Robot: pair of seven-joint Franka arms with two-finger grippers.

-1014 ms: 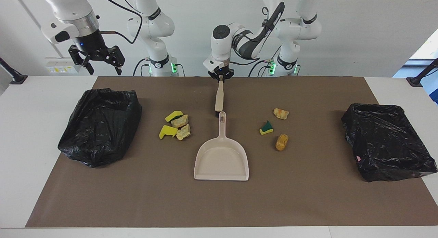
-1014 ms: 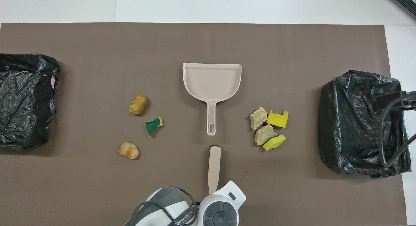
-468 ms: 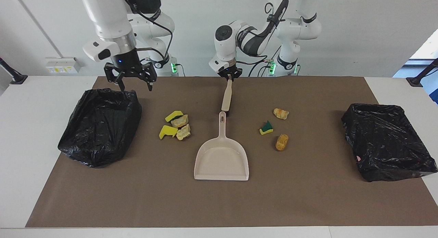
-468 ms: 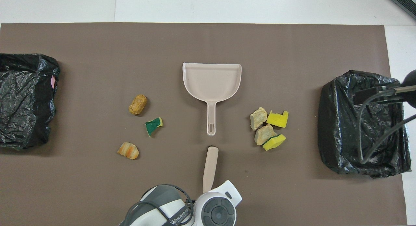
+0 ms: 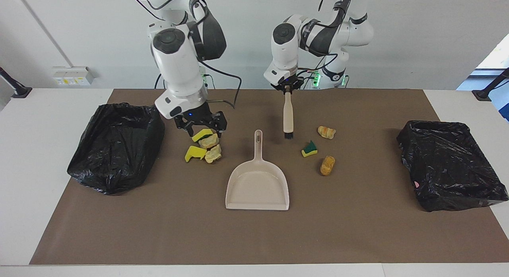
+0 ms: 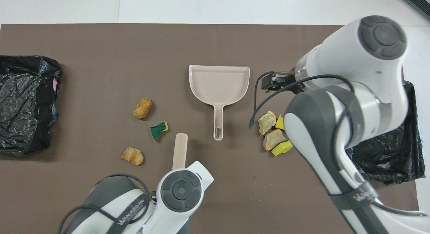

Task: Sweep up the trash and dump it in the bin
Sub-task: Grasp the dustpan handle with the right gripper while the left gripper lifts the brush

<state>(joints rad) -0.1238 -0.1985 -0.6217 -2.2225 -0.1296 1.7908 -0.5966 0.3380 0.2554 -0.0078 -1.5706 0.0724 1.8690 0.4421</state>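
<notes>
I can see that the dustpan's handle (image 6: 218, 125) points at my arms, clear of the trash cluster. My right gripper should keep going to that handle (image 6: 218, 119) until its fingers close around it.
My left gripper (image 5: 287, 91) is shut on the handle of the beige brush (image 5: 288, 116), which is held roughly level with its black bristles facing down, beside the dustpan's handle. In the overhead view the brush (image 6: 179, 150) pokes out from under the left wrist. The beige dustpan (image 5: 257, 185) lies flat mid-mat. My right gripper (image 5: 203, 133) is open, high above the mat near a cluster of trash (image 5: 206, 146) made of yellow sponge and tan lumps. A green sponge piece (image 5: 309, 149) and two orange lumps (image 5: 326, 132) (image 5: 327, 165) lie toward the left arm's end.
A bin lined with a black bag (image 5: 117, 145) stands at the right arm's end of the brown mat. A second one (image 5: 449, 163) stands at the left arm's end. In the overhead view the right arm covers part of the cluster (image 6: 270, 131).
The right arm swung from above its bin and came down over the trash cluster. The left gripper carried the brush sideways toward the left arm's end, off the dustpan handle's line.
</notes>
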